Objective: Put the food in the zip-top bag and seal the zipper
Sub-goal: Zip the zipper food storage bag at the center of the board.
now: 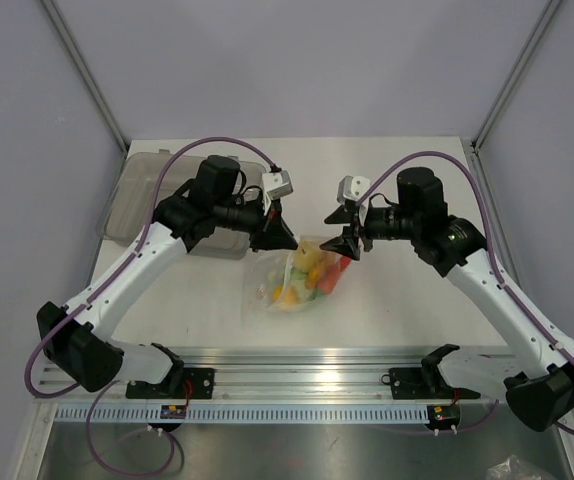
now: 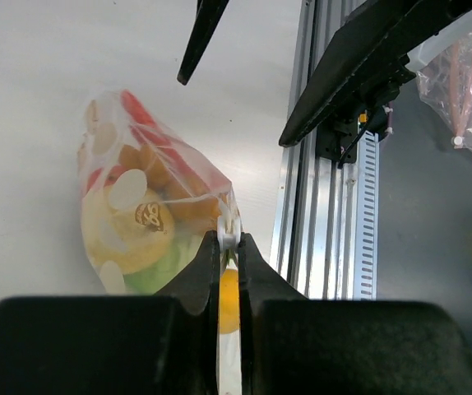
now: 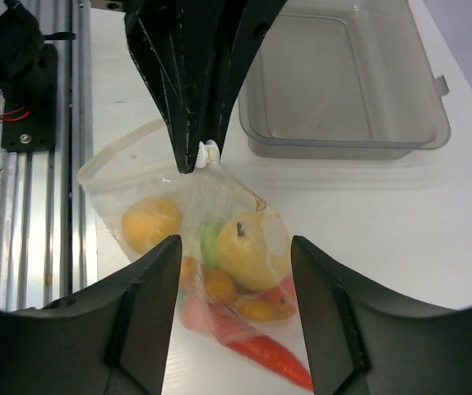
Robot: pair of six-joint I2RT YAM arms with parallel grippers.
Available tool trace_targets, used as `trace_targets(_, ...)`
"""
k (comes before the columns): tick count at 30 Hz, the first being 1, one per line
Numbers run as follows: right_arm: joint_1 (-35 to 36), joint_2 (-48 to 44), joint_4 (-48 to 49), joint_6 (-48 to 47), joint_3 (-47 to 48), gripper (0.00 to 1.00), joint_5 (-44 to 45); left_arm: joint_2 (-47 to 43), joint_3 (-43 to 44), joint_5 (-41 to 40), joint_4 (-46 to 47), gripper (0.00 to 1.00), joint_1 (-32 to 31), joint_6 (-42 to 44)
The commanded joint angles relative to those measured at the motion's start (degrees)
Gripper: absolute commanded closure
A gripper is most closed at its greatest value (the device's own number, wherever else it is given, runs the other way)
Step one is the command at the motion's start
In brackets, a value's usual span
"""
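Note:
My left gripper is holding the white slider [image 3: 209, 154], and the bag's corner is loose beside it. My right gripper should pinch that corner before my left gripper opens and takes the slider again.
The clear dotted zip-top bag [image 1: 292, 280] lies on the table between the arms, with the food inside: a yellow pear-like piece [image 3: 251, 247], an orange ball [image 3: 149, 222], a green piece [image 3: 210, 240] and an orange carrot [image 3: 273, 360]. My left gripper [image 1: 283, 243] is shut on the white slider of the zipper [image 2: 229, 235] at the bag's top edge, seen too in the right wrist view [image 3: 209, 151]. My right gripper [image 1: 348, 243] is open and empty, just right of the bag; its fingers [image 3: 150, 304] point left toward my left gripper without touching the bag.
A grey translucent bin [image 1: 167, 205] stands at the back left, behind the left arm; it also shows in the right wrist view [image 3: 343, 132]. The aluminium rail [image 1: 297, 385] runs along the near table edge. Another plastic bag [image 2: 466, 74] lies beyond the rail.

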Motion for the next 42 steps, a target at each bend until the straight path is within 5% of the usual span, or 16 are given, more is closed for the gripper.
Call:
trace_targets(1,-0.67,4.55,-8.59,-6.18,6.83,0.36,-7.74,-1.87,4.04,5.76,-1.68,1.00,1.63,4.27)
trace_targets(11,0.47,13.70,-13.09,-4.88,14.49,0.30,-17.95,-1.52,4.48,7.61,-3.54,1.00,3.57,5.69)
trace_targets(22,4.69,16.86,-4.82,2.96,12.02,0.32,-15.14,-0.90,4.83,9.11,-4.41,1.00,3.66,6.48)
trace_targets(29,5.13,19.33,-6.93,2.52,13.96,0.52,-15.58,-1.25,4.22,9.90,-4.42,1.00,3.57,6.74)
trace_targets(33,5.13,20.03,-5.79,4.00,14.49,1.00,-15.14,-0.99,4.04,10.07,-4.50,1.00,3.66,6.65)
trace_targets(35,5.13,19.77,-3.17,6.02,13.79,1.00,-12.33,-0.90,4.13,10.07,-4.50,1.00,3.66,6.48)
trace_targets(36,5.13,18.99,-2.11,6.73,13.26,1.00,-11.54,-0.81,4.13,9.29,-4.24,0.76,3.66,5.70)
trace_targets(38,5.13,17.93,1.67,8.66,11.24,1.00,-9.34,-0.90,3.95,8.50,-3.89,0.54,3.66,5.16)
trace_targets(42,5.13,16.52,4.05,10.25,9.83,1.00,-7.49,-1.51,2.73,8.40,-1.26,0.51,3.66,2.62)
